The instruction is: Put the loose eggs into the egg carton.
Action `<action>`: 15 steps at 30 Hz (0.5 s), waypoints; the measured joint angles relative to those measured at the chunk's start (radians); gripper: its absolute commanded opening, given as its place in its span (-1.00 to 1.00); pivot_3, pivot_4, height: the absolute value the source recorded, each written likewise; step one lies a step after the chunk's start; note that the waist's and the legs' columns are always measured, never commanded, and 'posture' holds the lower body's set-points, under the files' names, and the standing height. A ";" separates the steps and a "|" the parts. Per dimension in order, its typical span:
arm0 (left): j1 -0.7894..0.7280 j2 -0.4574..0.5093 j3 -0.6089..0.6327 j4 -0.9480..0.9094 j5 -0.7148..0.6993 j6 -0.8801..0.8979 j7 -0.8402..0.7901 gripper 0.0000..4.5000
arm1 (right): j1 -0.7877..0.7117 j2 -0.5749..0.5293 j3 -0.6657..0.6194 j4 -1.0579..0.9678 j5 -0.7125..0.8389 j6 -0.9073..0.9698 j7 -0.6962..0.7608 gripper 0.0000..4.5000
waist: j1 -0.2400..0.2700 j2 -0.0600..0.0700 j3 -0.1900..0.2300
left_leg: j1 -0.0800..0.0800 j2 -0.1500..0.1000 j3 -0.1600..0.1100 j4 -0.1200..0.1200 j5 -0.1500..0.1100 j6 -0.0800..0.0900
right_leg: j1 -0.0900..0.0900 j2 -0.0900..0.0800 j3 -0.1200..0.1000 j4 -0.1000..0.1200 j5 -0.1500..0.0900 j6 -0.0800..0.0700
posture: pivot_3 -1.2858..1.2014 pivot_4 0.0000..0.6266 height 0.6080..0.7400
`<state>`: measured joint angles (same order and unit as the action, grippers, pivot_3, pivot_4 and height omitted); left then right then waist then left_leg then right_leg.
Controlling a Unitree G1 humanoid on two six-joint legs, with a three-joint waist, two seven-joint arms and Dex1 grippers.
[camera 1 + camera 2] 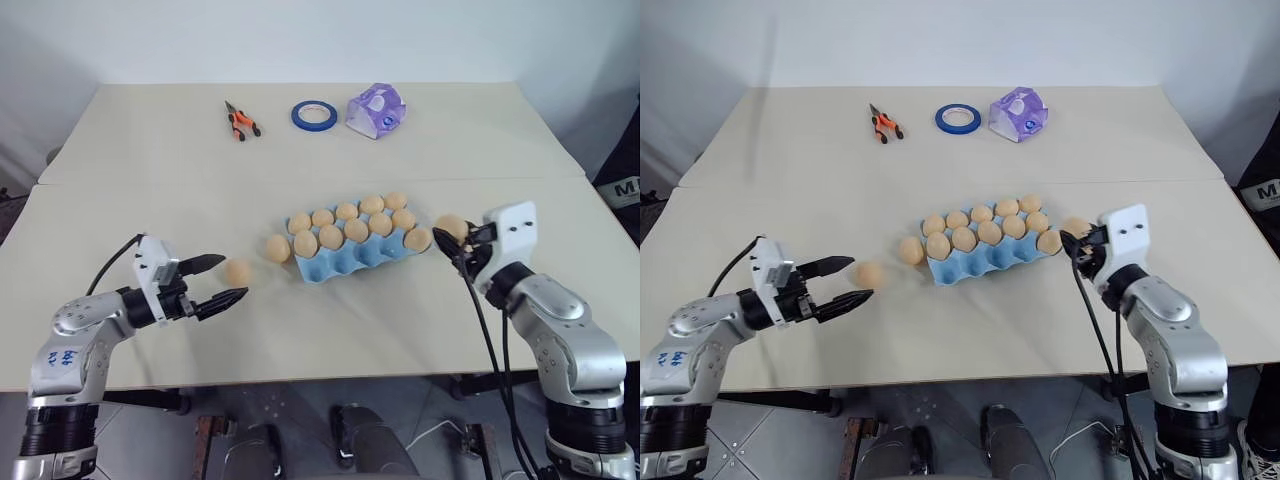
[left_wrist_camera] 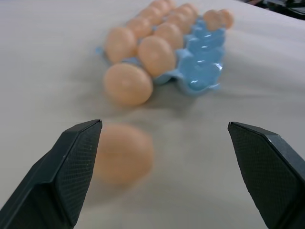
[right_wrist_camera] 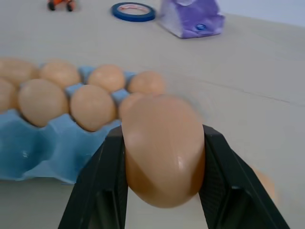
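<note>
I should keep carrying with my right gripper until the held egg (image 1: 452, 228), which is upright, sits in the cup (image 1: 384, 249) beside the front row's only egg, as that cup is empty.
The light blue egg carton (image 1: 345, 262) lies mid-table with several eggs (image 1: 358, 230) in its back and middle rows; its front row of cups is bare but for one egg at the right end. One loose egg (image 1: 278, 248) rests against the carton's left end. A second loose egg (image 1: 238, 271) lies just past my left gripper (image 1: 232, 278), which is open and level, with this egg (image 2: 125, 152) near one finger (image 2: 71, 167). At the carton's right end my right gripper (image 3: 162, 138) is shut on a third egg (image 3: 162, 150), held above the table.
At the table's far side lie orange-handled pliers (image 1: 241, 123), a blue tape roll (image 1: 314, 114) and a crumpled purple-and-white wrapper (image 1: 376, 110). A seam crosses the tabletop behind the carton. The table's front edge runs close under both arms.
</note>
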<state>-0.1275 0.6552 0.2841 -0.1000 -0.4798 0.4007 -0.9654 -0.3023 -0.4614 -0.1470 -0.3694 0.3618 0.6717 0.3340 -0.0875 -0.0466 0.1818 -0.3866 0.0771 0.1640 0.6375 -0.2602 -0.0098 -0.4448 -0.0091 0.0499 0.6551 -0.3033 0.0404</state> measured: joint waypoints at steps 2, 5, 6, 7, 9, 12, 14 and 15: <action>0.031 0.009 0.021 -0.011 -0.011 0.001 -0.001 1.00 | -0.037 0.011 0.037 0.032 -0.009 0.004 0.001 -0.33 | 0.001 0.000 0.000 | 0.000 0.000 0.000 -0.003 0.000 0.000 | 0.000 0.000 0.000 -0.001 0.000 -0.001 | 0.03 -0.52 1.00; 0.076 0.000 0.072 -0.012 -0.032 -0.040 -0.007 1.00 | -0.063 0.037 0.090 0.084 -0.021 0.003 0.009 -0.33 | 0.002 0.000 0.000 | 0.000 0.000 0.000 -0.007 0.000 -0.002 | -0.002 0.000 -0.001 -0.002 -0.001 -0.002 | 0.03 -0.52 1.00; 0.078 -0.007 0.082 -0.012 -0.035 -0.053 -0.006 1.00 | -0.067 0.045 0.107 0.098 -0.024 0.002 0.012 -0.33 | 0.003 0.000 0.000 | 0.000 0.000 0.000 -0.007 -0.001 -0.002 | -0.002 0.000 -0.001 -0.002 -0.001 -0.002 | 0.03 -0.52 1.00; 0.081 -0.017 0.097 -0.012 -0.043 -0.068 -0.004 1.00 | -0.072 0.055 0.122 0.109 -0.028 0.000 0.017 -0.33 | 0.004 0.000 0.000 | 0.000 0.000 -0.001 -0.008 -0.001 -0.003 | -0.002 0.000 -0.002 -0.003 -0.001 -0.002 | 0.03 -0.52 1.00; 0.091 -0.026 0.110 -0.015 -0.057 -0.086 0.001 1.00 | -0.082 0.071 0.150 0.123 -0.031 -0.012 0.026 -0.33 | 0.003 0.000 0.000 | -0.001 0.000 -0.001 -0.008 -0.002 -0.003 | -0.002 0.000 -0.002 -0.004 -0.001 -0.002 | 0.03 -0.52 1.00; 0.113 -0.027 0.111 -0.024 -0.074 -0.086 0.007 1.00 | -0.083 0.080 0.176 0.136 -0.044 -0.021 0.031 -0.33 | 0.003 0.000 0.000 | -0.001 0.001 0.000 -0.008 -0.002 -0.004 | -0.002 0.000 -0.002 -0.005 -0.001 -0.001 | 0.03 -0.52 1.00; 0.139 -0.027 0.112 -0.051 -0.086 -0.086 0.009 1.00 | -0.083 0.082 0.181 0.139 -0.051 -0.024 0.032 -0.33 | 0.002 0.000 0.000 | -0.001 0.001 0.000 -0.008 -0.002 -0.004 | -0.002 0.000 -0.002 -0.005 -0.001 -0.001 | 0.03 -0.52 1.00; 0.145 -0.027 0.112 -0.057 -0.094 -0.085 0.009 1.00 | -0.083 0.082 0.180 0.139 -0.054 -0.025 0.032 -0.33 | 0.001 0.000 0.000 | -0.001 0.001 0.000 -0.007 -0.002 -0.004 | -0.002 0.000 -0.002 -0.005 -0.001 -0.001 | 0.03 -0.52 1.00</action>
<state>0.0178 0.6286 0.3960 -0.1568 -0.5737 0.3152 -0.9563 -0.3848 -0.3797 0.0335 -0.2309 0.3080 0.6465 0.3662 -0.0865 -0.0470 0.1815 -0.3875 0.0778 0.1640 0.6301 -0.2621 -0.0140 -0.4465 -0.0087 0.0477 0.6503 -0.3046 0.0390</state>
